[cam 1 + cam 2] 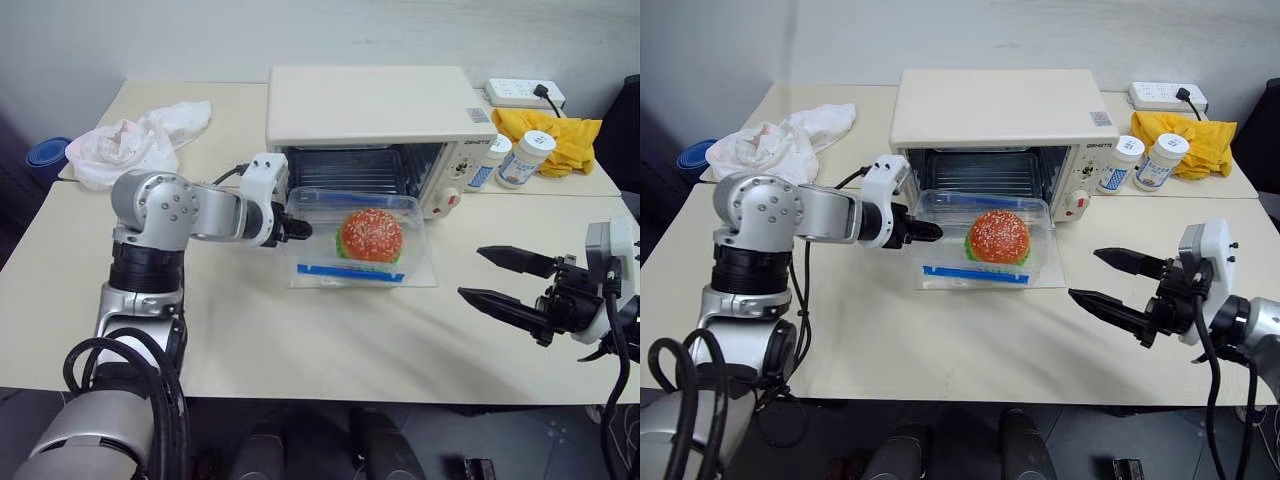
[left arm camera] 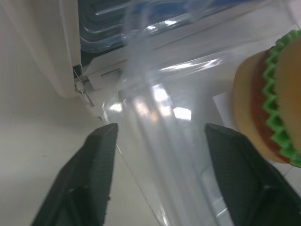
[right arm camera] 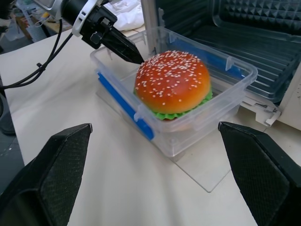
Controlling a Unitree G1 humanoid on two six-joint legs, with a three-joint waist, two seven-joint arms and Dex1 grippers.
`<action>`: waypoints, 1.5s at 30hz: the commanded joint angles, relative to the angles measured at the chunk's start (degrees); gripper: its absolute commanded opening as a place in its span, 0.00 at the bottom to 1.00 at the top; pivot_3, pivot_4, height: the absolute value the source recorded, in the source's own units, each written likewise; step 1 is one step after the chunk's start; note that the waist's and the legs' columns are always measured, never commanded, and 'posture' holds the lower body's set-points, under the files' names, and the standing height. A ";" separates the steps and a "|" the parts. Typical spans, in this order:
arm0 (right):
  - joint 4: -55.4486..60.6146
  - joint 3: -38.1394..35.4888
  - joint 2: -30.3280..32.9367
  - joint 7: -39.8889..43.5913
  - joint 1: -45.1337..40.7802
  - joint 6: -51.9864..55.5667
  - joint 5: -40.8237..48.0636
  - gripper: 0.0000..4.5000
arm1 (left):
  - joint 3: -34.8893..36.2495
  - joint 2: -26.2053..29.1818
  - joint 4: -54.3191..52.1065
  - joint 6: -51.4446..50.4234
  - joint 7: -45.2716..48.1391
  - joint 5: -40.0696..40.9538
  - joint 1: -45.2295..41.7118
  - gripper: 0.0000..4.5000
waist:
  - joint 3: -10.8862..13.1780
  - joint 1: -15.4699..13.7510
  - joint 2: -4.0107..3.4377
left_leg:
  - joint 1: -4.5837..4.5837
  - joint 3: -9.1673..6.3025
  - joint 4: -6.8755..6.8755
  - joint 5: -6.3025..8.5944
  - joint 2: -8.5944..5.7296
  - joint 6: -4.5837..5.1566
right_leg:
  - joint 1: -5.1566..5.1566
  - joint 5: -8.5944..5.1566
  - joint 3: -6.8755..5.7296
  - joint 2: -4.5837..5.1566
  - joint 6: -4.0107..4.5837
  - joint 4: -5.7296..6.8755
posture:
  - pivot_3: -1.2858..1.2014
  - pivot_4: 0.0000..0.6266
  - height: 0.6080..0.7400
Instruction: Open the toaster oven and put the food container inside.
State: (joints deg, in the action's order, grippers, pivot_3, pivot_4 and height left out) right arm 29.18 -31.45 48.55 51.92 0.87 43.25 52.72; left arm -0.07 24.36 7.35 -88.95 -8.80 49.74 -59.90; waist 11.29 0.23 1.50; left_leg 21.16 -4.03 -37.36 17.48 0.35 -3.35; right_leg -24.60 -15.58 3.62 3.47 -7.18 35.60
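The food container [image 1: 358, 238] is resting on the glass door outside the oven, so the robot's right gripper should close and help the left gripper push the front blue clip [image 1: 350, 272] inward.
The cream-white toaster oven [image 1: 370, 105] stands at the back of the table, its glass door [image 1: 425, 275] dropped flat and a dark, ridged baking tray showing inside. On that door sits the food container [image 1: 350, 272], a clear box with blue clips and a sesame-bun burger [image 1: 371, 235] in it. My left gripper [image 1: 300, 229] is at the container's left wall, open; in the left wrist view the clear wall [image 2: 155, 117] lies between its fingers. My right gripper [image 1: 470, 271] hangs open over the table to the container's right, pointing at it, with nothing held.
A white cloth [image 1: 140, 140] and a dark-blue bowl [image 1: 45, 158] lie at the back left. Two white bottles [image 1: 525, 158], a yellow cloth [image 1: 565, 135] and a power strip [image 1: 525, 93] sit right of the oven. Bare table stretches in front of the container.
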 commanded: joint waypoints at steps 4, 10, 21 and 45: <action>1.96 1.42 -0.89 -2.26 -0.08 -1.94 0.23 1.00 | 9.41 -1.76 -8.12 4.09 4.92 -1.05 2.11 1.00 | 0.00 0.11 0.00 | 0.01 0.00 0.00 0.00 0.00 0.00 | -0.01 0.01 0.00 0.02 -0.01 0.00 | 0.52 0.24 1.00; 2.09 1.96 -1.20 -3.05 -0.09 -0.70 2.91 0.86 | 21.15 4.00 -17.86 8.41 18.16 6.46 9.07 0.96 | 0.00 0.10 -0.01 | -0.02 0.00 0.02 -0.01 0.02 -0.02 | -0.02 0.00 0.00 0.01 -0.01 0.02 | 0.52 0.24 1.00; 3.71 8.93 -1.89 -2.63 -0.70 0.15 4.84 0.00 | -0.95 26.61 -32.06 30.66 60.10 -3.26 30.08 0.23 | 0.00 -0.28 -0.02 | -0.07 0.00 0.03 -0.02 -0.04 0.08 | 0.21 -0.11 0.00 0.05 0.22 -0.24 | 0.52 0.24 1.00; -32.96 30.64 -22.77 -22.23 -34.45 -19.68 -33.42 0.00 | -8.18 -5.15 -0.57 42.71 35.65 -29.75 11.70 0.01 | -0.01 0.08 -0.02 | 0.05 -0.01 -0.06 0.00 -0.06 0.27 | -0.03 0.04 0.00 0.06 -0.04 0.01 | 0.52 0.24 1.00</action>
State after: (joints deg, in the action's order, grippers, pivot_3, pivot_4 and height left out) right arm -2.53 0.03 26.37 30.24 -32.01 26.13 20.17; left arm -10.18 19.80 4.85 -49.55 28.59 21.84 -45.97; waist 11.28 0.31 1.48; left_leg 21.21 -4.04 -37.39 17.48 0.30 -3.08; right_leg -24.66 -15.55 3.62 3.53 -7.22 35.61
